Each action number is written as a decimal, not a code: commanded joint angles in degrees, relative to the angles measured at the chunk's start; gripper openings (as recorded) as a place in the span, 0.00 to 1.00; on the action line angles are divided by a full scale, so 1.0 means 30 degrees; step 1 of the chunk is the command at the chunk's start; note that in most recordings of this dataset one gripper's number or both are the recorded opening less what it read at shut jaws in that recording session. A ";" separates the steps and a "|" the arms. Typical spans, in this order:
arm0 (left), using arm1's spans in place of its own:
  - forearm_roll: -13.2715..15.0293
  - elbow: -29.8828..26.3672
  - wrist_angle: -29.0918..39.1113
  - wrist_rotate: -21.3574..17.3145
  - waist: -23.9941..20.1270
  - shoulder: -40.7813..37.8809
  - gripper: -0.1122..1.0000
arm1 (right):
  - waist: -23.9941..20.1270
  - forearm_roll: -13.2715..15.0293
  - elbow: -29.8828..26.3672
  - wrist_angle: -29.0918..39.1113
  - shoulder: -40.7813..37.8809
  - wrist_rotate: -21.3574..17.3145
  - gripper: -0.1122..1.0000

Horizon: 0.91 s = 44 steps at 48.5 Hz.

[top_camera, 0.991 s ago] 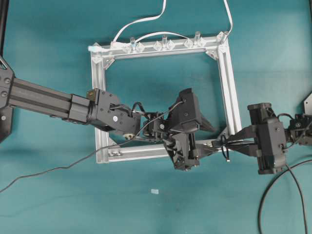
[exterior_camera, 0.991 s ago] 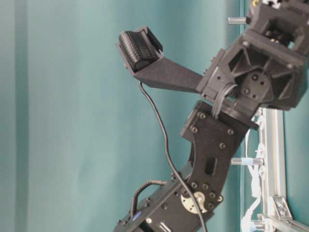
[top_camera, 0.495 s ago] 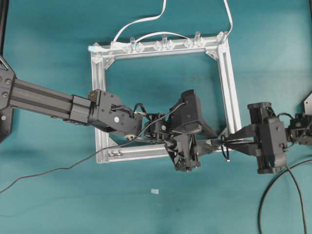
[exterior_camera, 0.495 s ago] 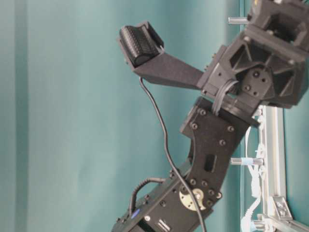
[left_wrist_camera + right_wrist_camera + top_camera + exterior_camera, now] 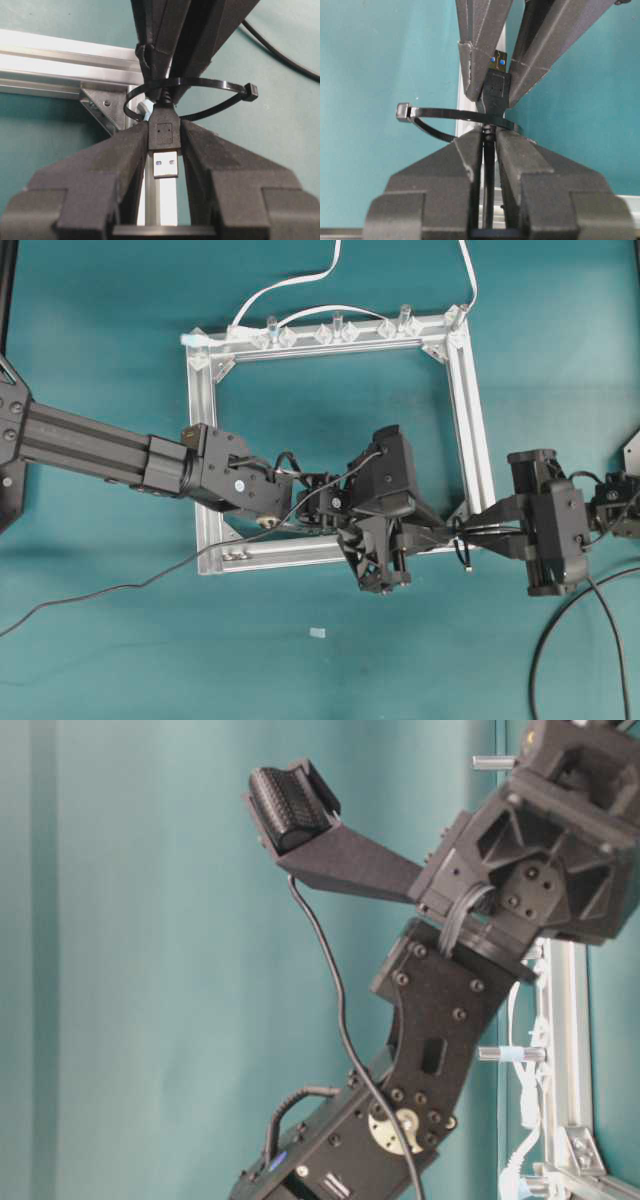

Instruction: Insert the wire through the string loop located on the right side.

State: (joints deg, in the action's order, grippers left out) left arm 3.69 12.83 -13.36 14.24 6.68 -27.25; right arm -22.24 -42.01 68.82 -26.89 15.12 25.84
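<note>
The wire (image 5: 489,156) is held in my closed right gripper behind the cable-tie loop, so that gripper should open first, and then my left gripper should pull the black plug (image 5: 495,86) and wire through.
The wire's black plug (image 5: 164,132) with its metal tip (image 5: 165,164) sits pinched between my left gripper's (image 5: 164,131) fingers, which are shut on it. The black cable-tie loop (image 5: 210,84) is tied to the silver frame (image 5: 470,420) and rings the wire just behind the plug. On the loop's far side my right gripper (image 5: 489,141) is shut on the wire (image 5: 489,165). The right wrist view shows the loop (image 5: 445,115) lying across the wire and the plug (image 5: 496,86) beyond it. Overhead, the left gripper (image 5: 445,533) and the right gripper (image 5: 472,530) meet tip to tip at the frame's lower right corner.
White cables (image 5: 290,285) and clear clips (image 5: 338,332) run along the frame's far rail. A loose black cable (image 5: 100,592) trails off to the lower left, and another (image 5: 560,625) curves at the lower right. A small white scrap (image 5: 318,632) lies on the teal table.
My left gripper's fingers, spread wide a second ago, have come together on the plug. The right gripper has stayed shut on the wire and has not moved.
</note>
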 commanded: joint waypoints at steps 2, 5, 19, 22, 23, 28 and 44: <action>-0.0029 -0.0352 0.0146 0.0088 0.0088 0.0439 0.30 | 0.0059 0.0762 -0.0117 -0.0264 0.0234 0.0029 0.20; -0.0029 -0.0352 0.0205 0.0088 0.0117 0.0469 0.30 | 0.0059 0.1318 -0.0088 -0.0234 0.0264 -0.0029 0.20; -0.0059 -0.0322 0.0234 0.0088 0.0176 0.0527 0.30 | 0.0059 0.1670 0.0000 -0.0117 0.0234 -0.0322 0.20; -0.0059 -0.0293 0.0264 0.0088 0.0176 0.0527 0.30 | 0.0059 0.1582 0.0000 -0.0117 0.0234 -0.0322 0.20; -0.0029 -0.0293 0.0264 0.0088 0.0176 0.0527 0.30 | 0.0059 0.1523 0.0059 -0.0117 0.0234 -0.0322 0.20; -0.0059 -0.0293 0.0381 0.0088 0.0176 0.0586 0.30 | 0.0059 0.1260 0.0264 -0.0117 0.0264 -0.0322 0.34; -0.0059 -0.0205 0.0791 0.0088 0.0205 0.0820 0.30 | 0.0059 0.0820 0.0645 -0.0088 0.0381 -0.0322 0.65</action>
State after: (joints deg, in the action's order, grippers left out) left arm 3.78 12.83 -11.07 14.24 7.29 -27.33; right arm -22.06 -39.46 71.02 -26.98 15.56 24.96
